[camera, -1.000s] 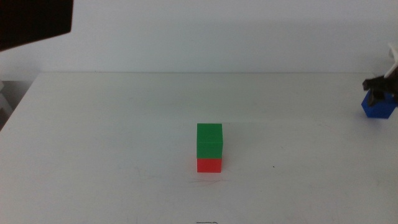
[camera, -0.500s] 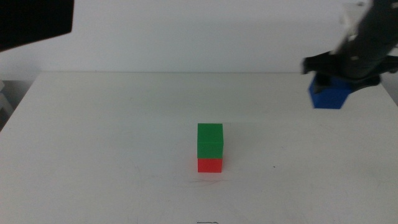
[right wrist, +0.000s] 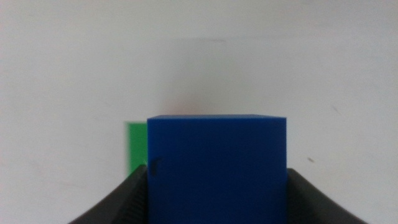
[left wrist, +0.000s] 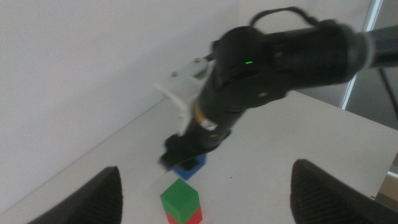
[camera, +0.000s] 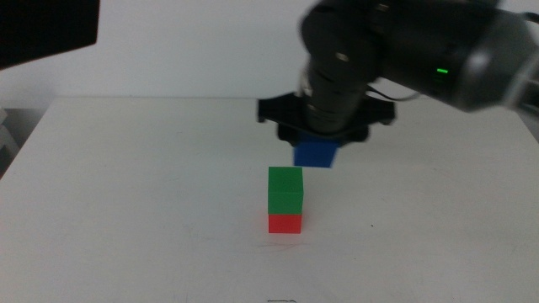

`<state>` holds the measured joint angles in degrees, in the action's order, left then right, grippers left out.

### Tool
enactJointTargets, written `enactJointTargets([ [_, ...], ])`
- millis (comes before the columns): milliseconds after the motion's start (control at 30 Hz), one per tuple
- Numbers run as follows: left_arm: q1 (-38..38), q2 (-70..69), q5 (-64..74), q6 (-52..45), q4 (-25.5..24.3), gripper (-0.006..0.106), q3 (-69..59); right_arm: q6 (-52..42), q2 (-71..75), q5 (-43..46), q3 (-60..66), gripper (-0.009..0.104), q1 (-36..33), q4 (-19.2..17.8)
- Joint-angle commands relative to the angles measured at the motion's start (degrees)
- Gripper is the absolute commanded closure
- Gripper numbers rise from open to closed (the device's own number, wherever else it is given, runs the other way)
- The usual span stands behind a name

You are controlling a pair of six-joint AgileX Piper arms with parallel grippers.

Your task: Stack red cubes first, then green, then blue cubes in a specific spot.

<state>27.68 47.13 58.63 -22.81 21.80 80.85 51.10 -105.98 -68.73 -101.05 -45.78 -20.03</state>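
Note:
The blue cube (camera: 315,154) hangs off to one side of the green cube, so the robot's right gripper needs to move it squarely above the green cube's top (camera: 285,179) before lowering it.
The green cube (camera: 285,188) sits on the red cube (camera: 285,222) in a two-cube stack at the table's middle. My right gripper (camera: 317,145) is shut on the blue cube (camera: 315,153) and holds it in the air just above and slightly right of the stack. In the right wrist view the blue cube (right wrist: 216,168) fills the space between the jaws, with an edge of the green cube (right wrist: 137,146) beside it. The left wrist view shows the stack, green cube (left wrist: 180,199) over red cube (left wrist: 194,217), and the blue cube (left wrist: 189,167) under the right arm. My left gripper (left wrist: 205,205) is open, waiting off the table.
The white tabletop (camera: 135,185) spreads around the stack. A dark part of my left arm shows at the upper left, close to the camera. The right arm (camera: 421,50) reaches across the back right of the table.
My right gripper has carried the blue cube from the table's far right edge leftward to just above the green-on-red stack. The stack has not moved.

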Motion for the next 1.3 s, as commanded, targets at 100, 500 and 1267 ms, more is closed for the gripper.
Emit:
enactJointTargets([
  [100,-0.13,0.14,-4.1,0.14,1.83,0.01,1.15,-2.39,-4.81,-5.89,-13.62,0.096,-1.49,-1.07],
  [500,-0.13,0.14,-4.1,0.14,1.83,0.01,1.15,-6.04,-8.1,-5.84,-16.64,0.096,-1.54,4.88],
  [1267,-0.13,0.14,-4.1,0.14,1.83,0.01,1.15,-7.29,0.03,-5.78,-7.88,0.096,-1.37,3.23],
])
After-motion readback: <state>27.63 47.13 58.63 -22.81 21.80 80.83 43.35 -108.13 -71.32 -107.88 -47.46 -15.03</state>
